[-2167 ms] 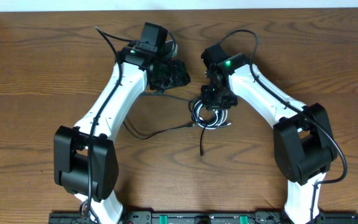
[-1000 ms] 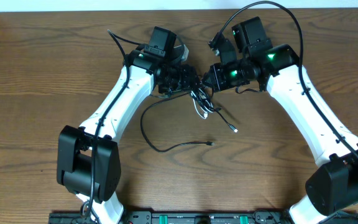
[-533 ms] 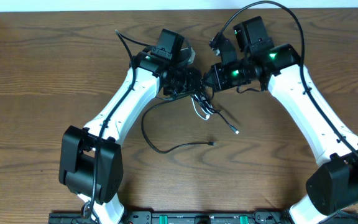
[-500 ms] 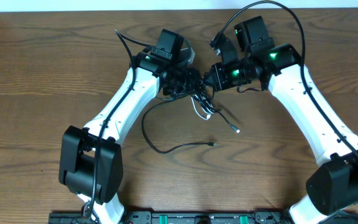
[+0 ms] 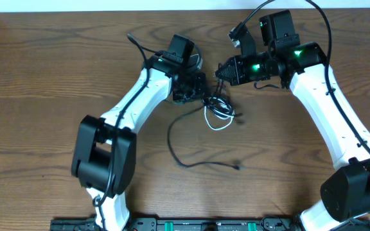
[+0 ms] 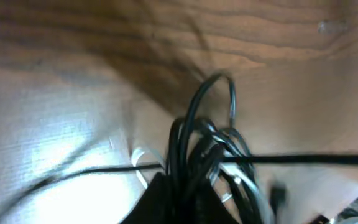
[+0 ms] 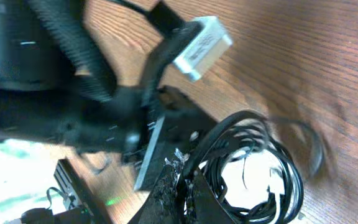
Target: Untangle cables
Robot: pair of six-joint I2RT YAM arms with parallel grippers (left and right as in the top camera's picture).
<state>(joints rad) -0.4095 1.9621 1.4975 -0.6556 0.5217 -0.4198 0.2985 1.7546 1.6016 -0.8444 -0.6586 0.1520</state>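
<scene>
Black and white cables in one bunch are pinched in my left gripper, so that gripper should keep its hold while my right gripper next stays shut and pulls a black strand away from the bunch.
The cables are a tangle of black loops and one white loop on the wooden table between my two arms. One black cable trails from the tangle toward the front, its plug end lying loose. My left gripper is shut on the tangle's left side; in the left wrist view the black and white strands rise out of its closed jaws. My right gripper is shut on the tangle's upper part; in its wrist view the black coil hangs from the pinched fingers.
The left arm's wrist with a white tag sits very close to my right gripper. The table's far edge runs along the back. Both arm bases stand at the front corners.
My left gripper has shut on the tangle. Both grippers and the tangle have shifted right, the right one also farther back. The trailing black cable's plug end has been dragged right and forward.
</scene>
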